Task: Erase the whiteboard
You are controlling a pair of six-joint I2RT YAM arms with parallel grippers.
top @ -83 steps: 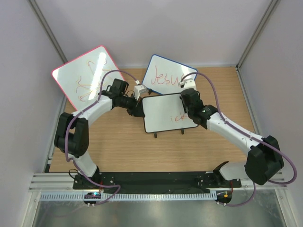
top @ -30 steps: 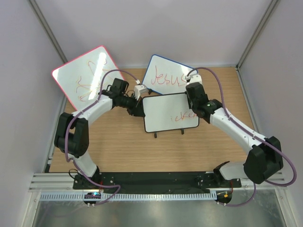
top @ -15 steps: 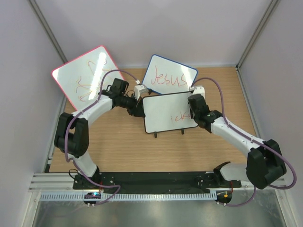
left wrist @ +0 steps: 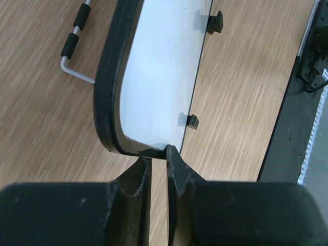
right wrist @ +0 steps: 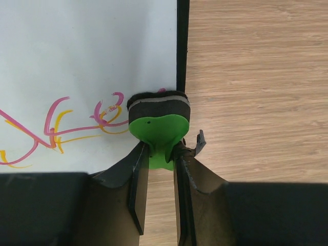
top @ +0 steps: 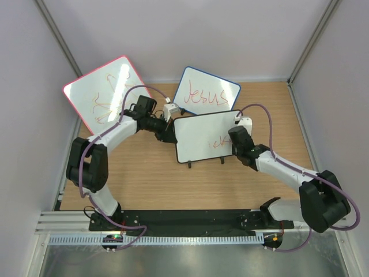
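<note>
My right gripper should wipe the eraser's black felt pad [right wrist: 159, 104] back over the remaining pink and yellow scribbles [top: 218, 142], because it is already at the whiteboard's frame edge.
The whiteboard [top: 202, 135], white with a thin black frame and two small black feet, lies mid-table. Pink and yellow scribbles [top: 219, 142] remain near its right edge, also in the right wrist view [right wrist: 56, 128]. My left gripper [top: 167, 131] is shut on the whiteboard's left frame corner [left wrist: 138, 149]. My right gripper [top: 235, 138] is shut on a green eraser [right wrist: 159, 125] whose black felt pad presses on the board [right wrist: 92, 51] by its right frame edge, next to the scribbles.
A pink-red-framed board [top: 106, 92] leans at the back left. A blue-framed board reading "Jesus" [top: 206, 95] stands behind the whiteboard. A metal stand with black sleeves [left wrist: 74, 38] lies on the wood beside the board. Booth walls close both sides.
My right gripper with the eraser has slid toward me along the board's right edge, from the top corner down to the scribbles. The left arm and the board have not moved.
</note>
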